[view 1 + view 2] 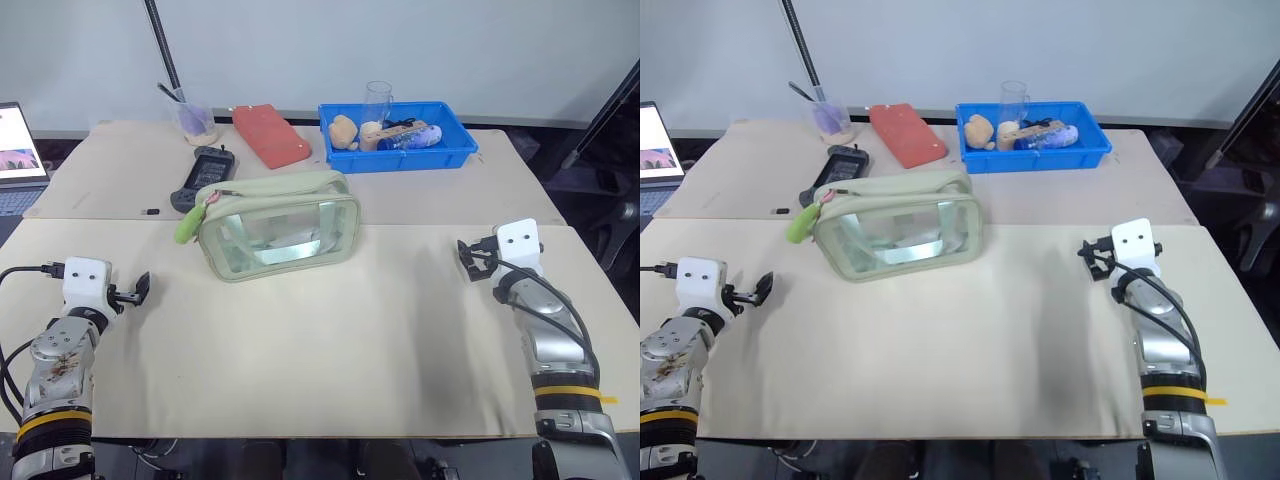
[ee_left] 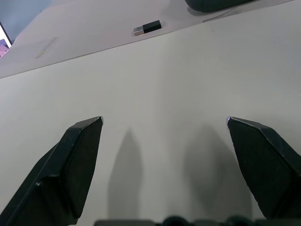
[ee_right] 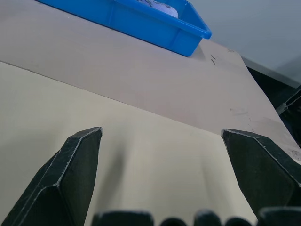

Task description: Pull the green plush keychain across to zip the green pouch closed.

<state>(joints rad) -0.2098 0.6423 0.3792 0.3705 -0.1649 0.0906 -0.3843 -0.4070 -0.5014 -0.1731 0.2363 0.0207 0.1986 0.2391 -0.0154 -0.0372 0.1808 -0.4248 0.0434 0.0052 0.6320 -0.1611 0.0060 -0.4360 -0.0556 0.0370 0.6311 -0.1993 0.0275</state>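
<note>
The slider (image 1: 228, 192) will follow along the whole top of the green pouch when I pull, because a red ring (image 1: 212, 198) joins the green plush keychain to the zip.
The green pouch (image 1: 280, 225) stands upright on the near table, left of centre, with clear side panels and a strap along its top. The green plush keychain (image 1: 188, 224) hangs off the pouch's left end. My left gripper (image 1: 138, 290) hovers low over the table to the left of and nearer than the pouch, open and empty; its fingers (image 2: 75, 160) stand wide apart. My right gripper (image 1: 470, 260) hangs over the right side of the table, well away from the pouch, also open, its fingers (image 3: 70, 174) spread with nothing between them.
On the far table lie a red flat case (image 1: 270, 135), a black handheld device (image 1: 203, 178), a cup with a utensil (image 1: 195, 120) and a blue tray (image 1: 440, 155) holding a tan plush, a glass and a bottle. A small black USB stick (image 2: 146, 28) lies near the table seam. A laptop (image 1: 18, 150) stands at far left.
</note>
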